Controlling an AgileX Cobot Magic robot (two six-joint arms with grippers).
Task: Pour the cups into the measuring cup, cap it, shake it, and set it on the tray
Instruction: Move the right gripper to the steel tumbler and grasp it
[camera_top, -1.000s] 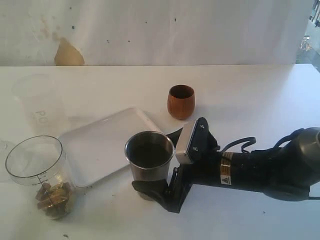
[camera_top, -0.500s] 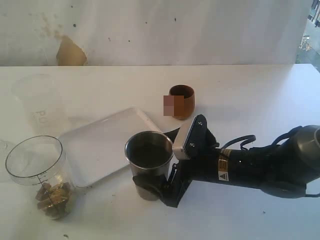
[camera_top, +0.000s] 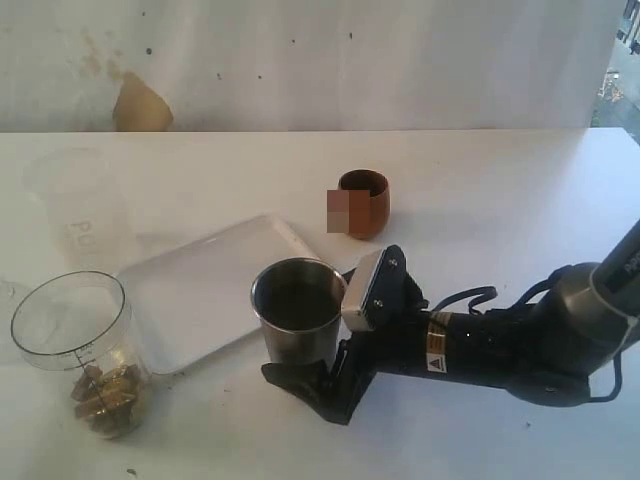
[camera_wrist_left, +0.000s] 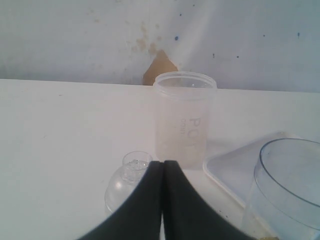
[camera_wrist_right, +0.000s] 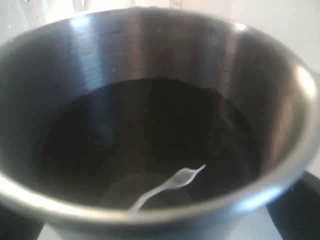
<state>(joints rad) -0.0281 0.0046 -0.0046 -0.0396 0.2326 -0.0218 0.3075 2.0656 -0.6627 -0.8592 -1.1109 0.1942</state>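
Note:
The dark contents show a bright wavy reflection (camera_wrist_right: 173, 184), so a stream of clear liquid will come out of the steel tumbler (camera_top: 298, 318) when I pour it.
The steel tumbler (camera_top: 298, 312) stands upright beside the white tray (camera_top: 215, 285), with dark contents showing in the right wrist view (camera_wrist_right: 150, 135). My right gripper (camera_top: 302, 345) is open, low around the tumbler's base, one black finger in front and one behind it; its fingers (camera_wrist_right: 300, 212) show at the cup's sides. The clear measuring cup (camera_top: 80, 350) stands front left with brown pieces in its bottom. The brown wooden cup (camera_top: 365, 203) stands upright behind. My left gripper (camera_wrist_left: 163, 163) is shut and empty, out of the exterior view.
A frosted plastic cup (camera_top: 75, 205) (camera_wrist_left: 184, 117) stands back left. A clear domed lid (camera_wrist_left: 127, 175) lies on the table just beyond the left fingers. The measuring cup's rim (camera_wrist_left: 290, 165) and the tray's corner (camera_wrist_left: 230, 172) are close to the left gripper.
The right arm has sunk lower and edged left around the tumbler. The tumbler stays upright in nearly the same spot. Nothing else has moved.

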